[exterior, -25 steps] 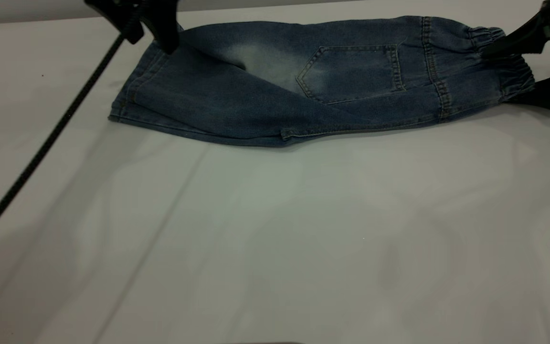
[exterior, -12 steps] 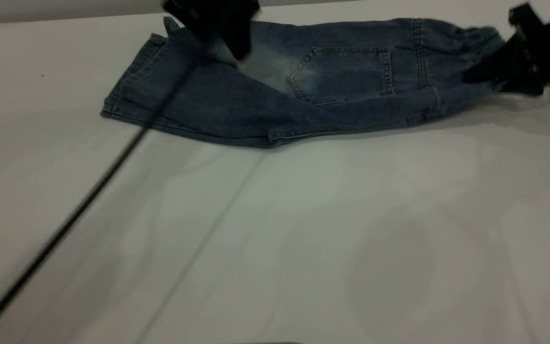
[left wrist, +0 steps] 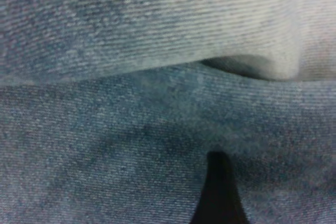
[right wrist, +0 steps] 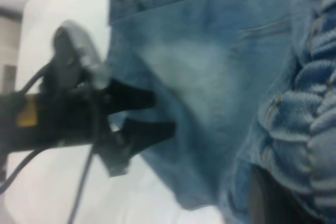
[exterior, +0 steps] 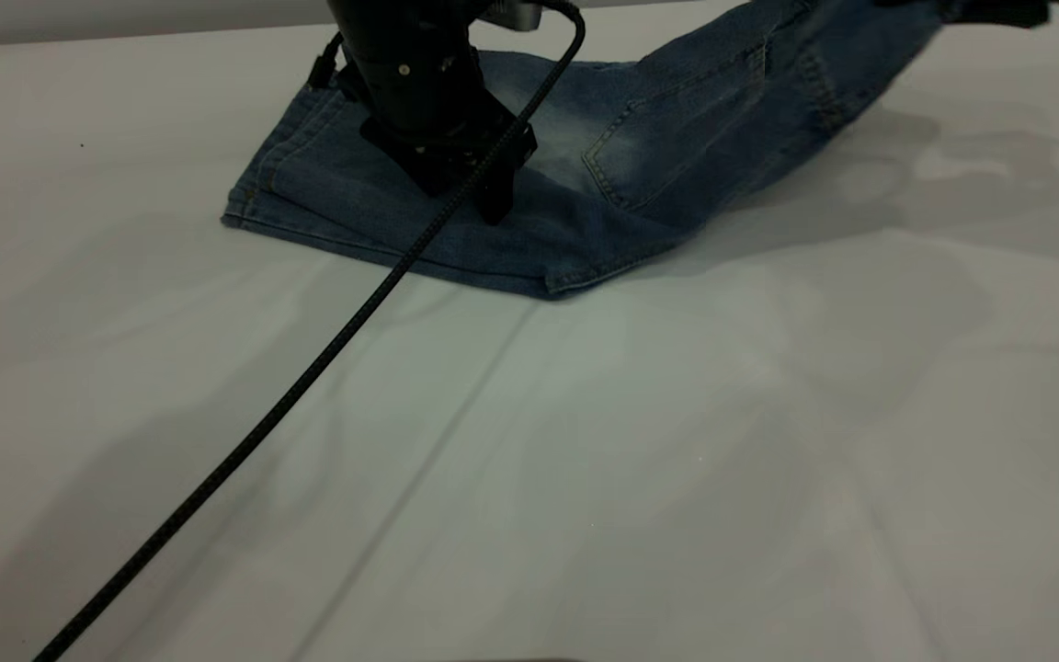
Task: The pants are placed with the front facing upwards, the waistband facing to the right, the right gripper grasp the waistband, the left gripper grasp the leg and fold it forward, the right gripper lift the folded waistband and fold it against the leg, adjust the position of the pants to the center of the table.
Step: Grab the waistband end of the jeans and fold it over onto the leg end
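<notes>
Next, I back my left gripper toward the leg's hem [exterior: 261,182] and clear the fold, as it stands on the middle of the pants' leg [exterior: 526,206], blocking the lifted waistband.
The blue denim pants [exterior: 585,184] lie at the far side of the table [exterior: 677,460], folded lengthwise, back patch pocket [exterior: 667,147] upward. Their leg end rests flat at the left; the right end rises off the table toward the top right. My right gripper [exterior: 998,11] is mostly cut off by that view's edge. It is shut on the ruched waistband [right wrist: 315,93], with one dark finger [right wrist: 268,198] under the gathers. My left gripper [exterior: 470,193] points down onto the leg, open, fingertips [right wrist: 152,129] apart and resting on the denim. One finger [left wrist: 218,198] shows against the cloth.
A black cable [exterior: 263,423] trails from the left gripper across the table to the near left corner. Shadows of the lifted cloth fall on the table at the right [exterior: 952,184]. Wide bare table lies in front of the pants.
The right gripper has lifted the waistband up off the table and carried it leftward. The left gripper has moved right along the leg and come down onto the denim.
</notes>
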Tool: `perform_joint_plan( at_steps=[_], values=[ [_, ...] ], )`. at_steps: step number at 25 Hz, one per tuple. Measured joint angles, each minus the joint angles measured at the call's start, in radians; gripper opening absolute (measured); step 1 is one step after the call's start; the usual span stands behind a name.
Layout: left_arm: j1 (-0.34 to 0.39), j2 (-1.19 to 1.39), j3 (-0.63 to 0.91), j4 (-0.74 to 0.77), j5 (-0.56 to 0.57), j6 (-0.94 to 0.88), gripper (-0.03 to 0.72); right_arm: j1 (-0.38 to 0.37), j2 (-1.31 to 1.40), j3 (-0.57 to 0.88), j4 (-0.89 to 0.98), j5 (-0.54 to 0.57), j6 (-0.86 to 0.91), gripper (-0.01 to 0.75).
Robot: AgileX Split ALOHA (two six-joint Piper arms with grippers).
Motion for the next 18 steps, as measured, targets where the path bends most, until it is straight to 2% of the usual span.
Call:
perform_joint_plan(
  at_steps=[8,13,18],
  values=[
    [-0.004,0.0,-0.004,-0.031,0.006,0.0,0.482,0.184,-0.006,-0.064,0.093,0.028,0.009,0.083],
    [0.017,-0.045,-0.088,-0.039,0.179,-0.017,0.482,0.202,-0.006,-0.075,0.095,0.024,0.027,0.083],
    [0.103,-0.132,-0.19,0.021,0.324,-0.017,0.482,0.201,-0.006,-0.077,0.093,0.023,0.029,0.083]
  ],
)
